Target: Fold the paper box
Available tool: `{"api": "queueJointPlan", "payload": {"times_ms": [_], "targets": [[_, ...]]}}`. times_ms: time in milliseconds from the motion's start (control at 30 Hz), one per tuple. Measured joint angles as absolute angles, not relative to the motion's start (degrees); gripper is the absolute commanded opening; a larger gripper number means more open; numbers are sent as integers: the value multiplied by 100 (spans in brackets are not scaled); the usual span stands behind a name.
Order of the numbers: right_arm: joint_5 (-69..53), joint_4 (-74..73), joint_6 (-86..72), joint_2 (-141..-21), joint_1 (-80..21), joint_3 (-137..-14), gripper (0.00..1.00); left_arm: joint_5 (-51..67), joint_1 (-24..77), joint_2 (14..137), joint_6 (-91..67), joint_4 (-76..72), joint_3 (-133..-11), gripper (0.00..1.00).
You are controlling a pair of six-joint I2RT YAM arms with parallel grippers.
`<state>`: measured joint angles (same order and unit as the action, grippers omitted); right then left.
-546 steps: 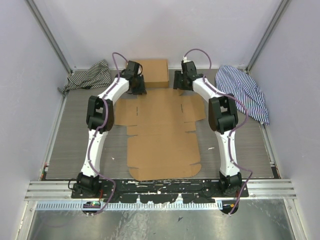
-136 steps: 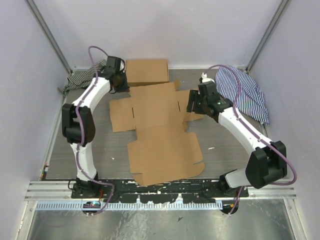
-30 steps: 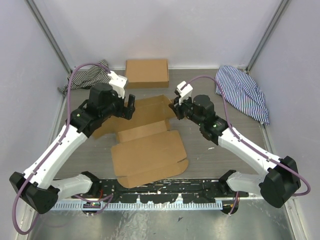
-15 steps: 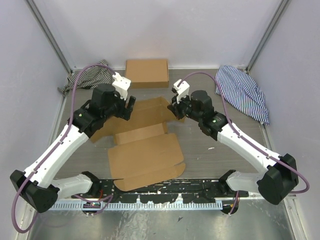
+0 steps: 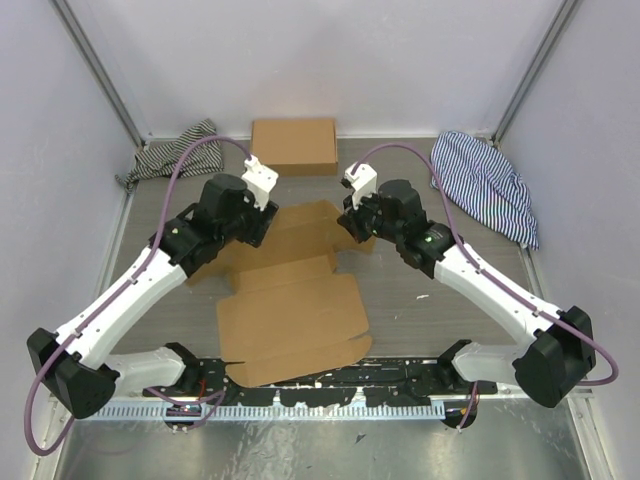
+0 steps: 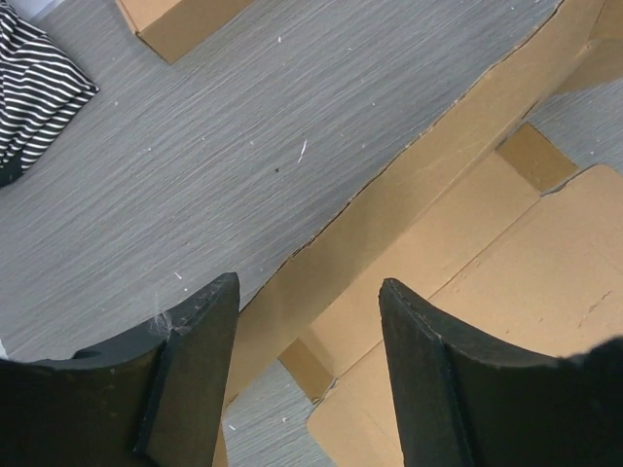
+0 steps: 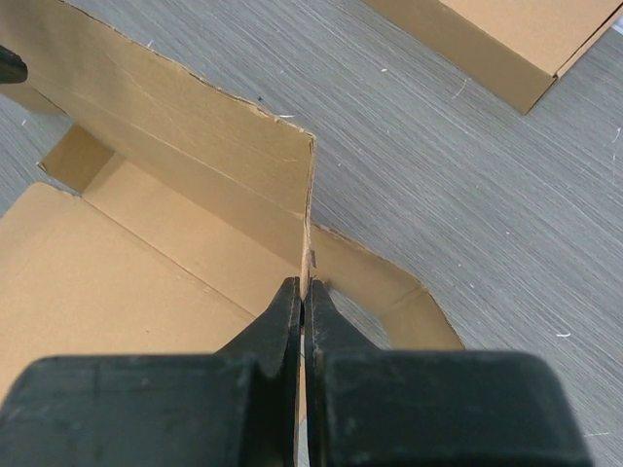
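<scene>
The box's side flap [image 7: 380,282] juts out while my right gripper holds the corner of the box's back side, so next my left gripper takes over the back side's edge [image 6: 394,167] nearer that corner.
The paper box [image 5: 290,310] is a brown die-cut sheet lying mid-table, its back wall and right side flap lifted. My right gripper [image 5: 345,228] is shut on the right corner of that back wall; in the right wrist view the gripper [image 7: 305,287] pinches the thin cardboard edge of the paper box [image 7: 117,282]. My left gripper [image 5: 258,228] hovers over the sheet's back left corner. In the left wrist view it [image 6: 310,284] stands open, its fingers [image 6: 200,370] on either side of the raised back wall of the paper box [image 6: 506,272], gripping nothing.
A ready-formed brown box [image 5: 293,146] sits against the back wall, also seen in both wrist views [image 6: 180,19] [image 7: 506,39]. A black-striped cloth [image 5: 175,150] lies back left and a blue-striped cloth [image 5: 485,180] back right. Metal rails run along the near edge [image 5: 320,375].
My left gripper has moved up and toward the near edge, over the sheet's back left corner, its jaws now closing. The right gripper closed on the back wall's corner and shifted slightly left.
</scene>
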<state>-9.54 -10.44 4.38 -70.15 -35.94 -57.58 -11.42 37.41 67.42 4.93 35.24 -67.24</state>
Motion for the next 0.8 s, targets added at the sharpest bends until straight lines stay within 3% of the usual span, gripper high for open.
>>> {"api": "queueJointPlan", "payload": {"times_ms": [133,333,433,533,800], "targets": [[-934,-1181,438,-7017,-3594,-5808,1,-1310,3826,6757,578,3527,-6724,46],[-873,-1334,438,-7164,-3583,-6012,1,-1568,4034,6766,694,3557,-6724,39],[-873,-1365,436,-7244,-3583,-6099,1,-1592,4099,6766,731,3575,-6724,59],[-908,-1374,434,-7264,-3590,-6154,1,-1575,4136,6766,744,3634,-6722,72],[-1002,-1396,443,-7264,-3599,-6158,1,-1575,4165,6766,760,3653,-6722,77]]}}
